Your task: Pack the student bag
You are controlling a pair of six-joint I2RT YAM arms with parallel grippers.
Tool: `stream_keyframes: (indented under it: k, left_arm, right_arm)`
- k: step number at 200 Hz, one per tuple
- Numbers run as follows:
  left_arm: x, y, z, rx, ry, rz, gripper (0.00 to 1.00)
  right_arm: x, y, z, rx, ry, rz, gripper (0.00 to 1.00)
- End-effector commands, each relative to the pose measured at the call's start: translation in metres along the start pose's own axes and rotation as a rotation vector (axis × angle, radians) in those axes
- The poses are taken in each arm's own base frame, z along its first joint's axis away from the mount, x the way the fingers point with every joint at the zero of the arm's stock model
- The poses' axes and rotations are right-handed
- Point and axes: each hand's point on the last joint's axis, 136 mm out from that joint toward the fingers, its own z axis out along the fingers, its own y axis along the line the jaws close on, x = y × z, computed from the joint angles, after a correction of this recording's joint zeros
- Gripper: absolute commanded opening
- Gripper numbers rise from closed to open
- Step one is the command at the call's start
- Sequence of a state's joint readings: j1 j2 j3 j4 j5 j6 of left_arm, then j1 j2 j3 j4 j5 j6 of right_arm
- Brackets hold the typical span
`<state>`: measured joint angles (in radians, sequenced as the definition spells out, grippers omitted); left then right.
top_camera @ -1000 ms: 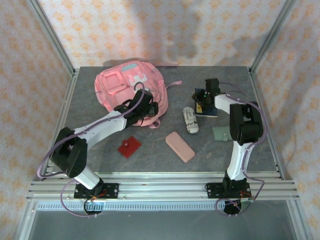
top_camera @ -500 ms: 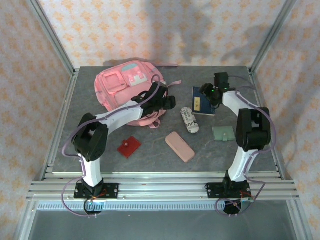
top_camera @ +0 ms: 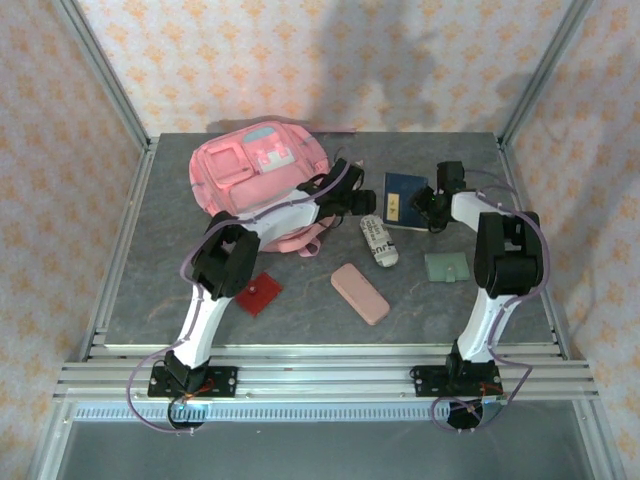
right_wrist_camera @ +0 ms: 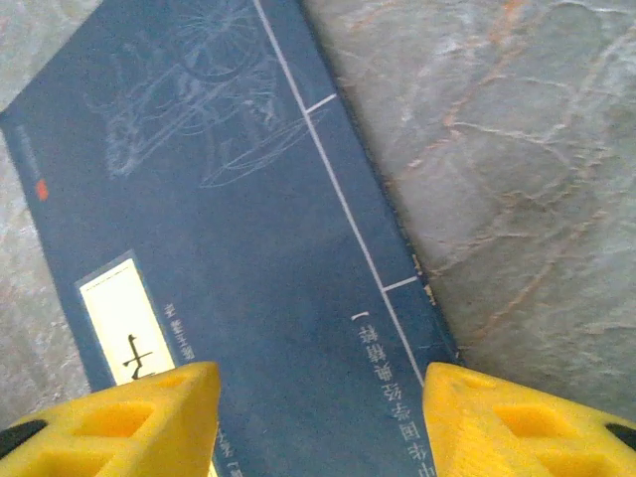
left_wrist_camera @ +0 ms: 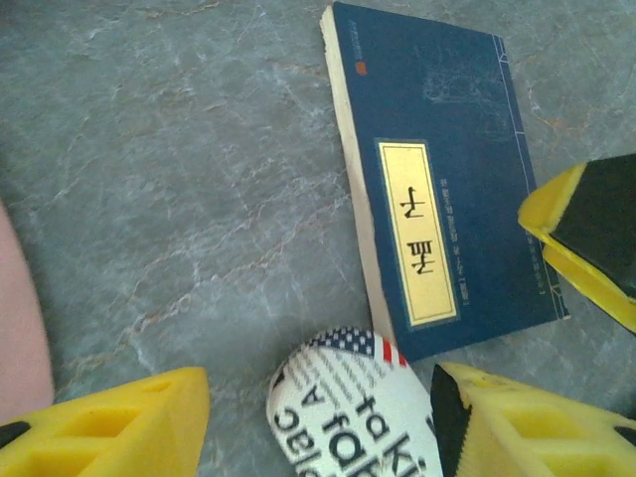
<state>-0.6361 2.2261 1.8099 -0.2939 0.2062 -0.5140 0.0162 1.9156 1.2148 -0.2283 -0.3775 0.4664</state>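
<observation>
Next, my left gripper grips the page edge (left_wrist_camera: 360, 219) before my right gripper takes the book by its spine and lifts it alone, since the book still lies flat and my right gripper is only over its spine edge (right_wrist_camera: 390, 204).
The student bag (top_camera: 255, 172), a pink backpack, lies flat at the back left of the table, and its edge shows as a pink strip (left_wrist_camera: 18, 318). My left gripper (top_camera: 362, 204) is open just right of it, its yellow fingers (left_wrist_camera: 119, 427) straddling the top end of a newspaper-print pouch (left_wrist_camera: 358, 412) without closing on it. A dark blue book (top_camera: 403, 199) lies flat beyond the pouch (top_camera: 379, 241). My right gripper (top_camera: 428, 206) hovers open over the book's (right_wrist_camera: 229, 229) right part, near its spine edge; one of its fingers (left_wrist_camera: 586, 234) shows in the left wrist view.
A pink pencil case (top_camera: 359, 292) lies in the middle front. A red flat item (top_camera: 259, 293) sits front left beside the left arm. A pale green wallet (top_camera: 447, 267) lies to the right, beside the right arm. Metal frame posts and patterned walls bound the table.
The left arm has swung right, off the backpack, to the pouch. The right gripper has shifted from above the book to its right edge, and that arm's elbow has moved right.
</observation>
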Motion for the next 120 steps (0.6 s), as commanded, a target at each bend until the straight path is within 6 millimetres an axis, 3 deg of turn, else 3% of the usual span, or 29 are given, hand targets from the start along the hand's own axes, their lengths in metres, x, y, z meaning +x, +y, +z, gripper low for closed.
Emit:
stream_keyframes:
  k: [1, 41, 75, 120]
  left_arm:
    - [0.011, 0.001, 0.013, -0.026, 0.058, 0.032, 0.62]
    - [0.011, 0.007, 0.039, -0.069, 0.079, 0.049, 0.62]
    - [0.011, 0.012, 0.059, -0.094, 0.095, 0.073, 0.62]
    - [0.019, 0.014, 0.075, -0.082, 0.118, 0.092, 0.53]
  right_arm:
    - [0.034, 0.008, 0.013, -0.021, 0.088, -0.06, 0.54]
    - [0.043, 0.013, 0.007, -0.046, 0.094, -0.069, 0.53]
    - [0.033, 0.006, -0.002, -0.026, 0.042, -0.039, 0.55]
    - [0.026, -0.005, -0.006, -0.031, 0.022, 0.001, 0.56]
